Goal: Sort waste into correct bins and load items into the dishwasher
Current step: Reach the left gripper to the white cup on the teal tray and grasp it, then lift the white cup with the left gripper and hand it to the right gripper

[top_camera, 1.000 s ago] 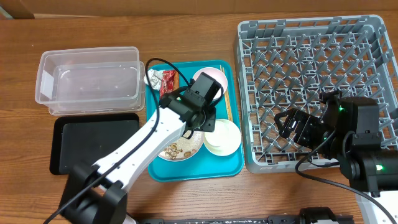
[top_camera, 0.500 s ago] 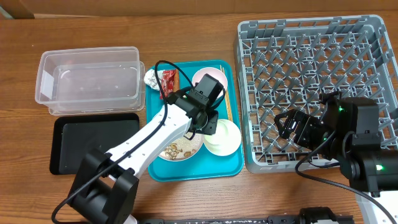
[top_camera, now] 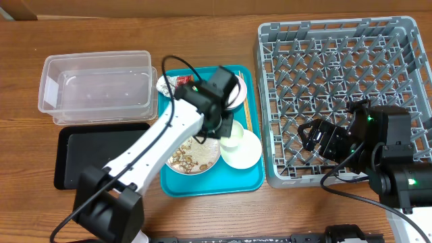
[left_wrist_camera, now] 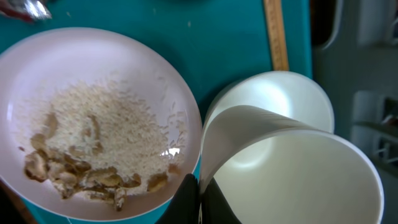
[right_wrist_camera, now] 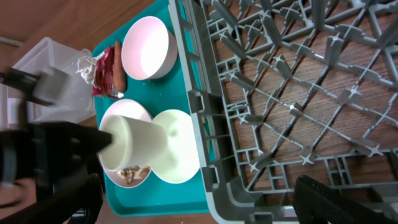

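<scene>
The robot's left gripper is pinching the white cup's rim [right_wrist_camera: 116, 144] and the grey dish rack is under the right gripper, so next the right gripper takes hold of the cup's loose end [right_wrist_camera: 160, 138].
My left gripper [top_camera: 226, 125] is shut on the rim of a white cup [left_wrist_camera: 292, 168], holding it tilted above a white bowl [top_camera: 244, 150] and the round plate of rice and nut-shell scraps [top_camera: 189, 156] on the teal tray. The fingers [left_wrist_camera: 199, 202] pinch the cup wall. A pink bowl [right_wrist_camera: 146, 46], the sausage piece [right_wrist_camera: 115, 57], the red wrapper [right_wrist_camera: 101, 73] and the silvery wrapper [top_camera: 165, 84] lie at the tray's far end. Chopsticks [top_camera: 247, 116] lie along its right side. My right gripper [top_camera: 316, 135] is open and empty over the grey dish rack [top_camera: 378, 61].
The clear tub [top_camera: 94, 88] stands left of the teal tray [top_camera: 209, 185], with the black tray [top_camera: 101, 156] in front of it. The rack's upright pegs fill the right half of the table. My left arm crosses over the tray.
My left gripper has lifted the white cup up off the white bowl and moved slightly toward the far side. The right arm has not moved.
</scene>
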Action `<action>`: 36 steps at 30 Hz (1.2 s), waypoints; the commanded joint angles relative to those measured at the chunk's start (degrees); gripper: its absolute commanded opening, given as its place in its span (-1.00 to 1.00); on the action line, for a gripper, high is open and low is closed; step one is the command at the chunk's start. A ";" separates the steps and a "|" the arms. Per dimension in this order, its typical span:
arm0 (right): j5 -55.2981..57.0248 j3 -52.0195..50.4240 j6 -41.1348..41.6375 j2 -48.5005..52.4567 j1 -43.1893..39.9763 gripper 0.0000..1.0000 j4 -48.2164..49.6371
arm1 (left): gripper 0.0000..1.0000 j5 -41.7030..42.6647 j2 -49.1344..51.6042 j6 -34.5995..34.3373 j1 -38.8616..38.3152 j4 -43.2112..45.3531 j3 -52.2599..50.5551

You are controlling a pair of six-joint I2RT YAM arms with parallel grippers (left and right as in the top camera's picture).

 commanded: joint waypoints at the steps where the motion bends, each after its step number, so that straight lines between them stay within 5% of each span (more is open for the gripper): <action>1: -0.07 1.55 0.26 -0.13 -0.15 1.00 0.39 | -0.92 8.79 -3.91 1.84 4.07 -2.34 6.05; 4: -3.34 1.55 0.15 -0.13 -0.15 1.00 1.03 | -0.92 23.52 -6.40 5.95 8.96 -1.99 6.82; 8: -21.20 1.55 -4.52 -0.13 -0.07 0.52 5.90 | -0.92 47.91 -9.07 11.69 18.03 -2.95 6.80; 15: -40.76 1.55 -4.13 -0.11 1.07 0.54 19.76 | -0.92 74.14 -9.94 21.55 26.69 -8.87 6.80; 36: -37.70 1.55 0.31 6.19 18.18 0.67 45.29 | -0.92 77.94 -9.94 24.06 24.11 -12.20 6.78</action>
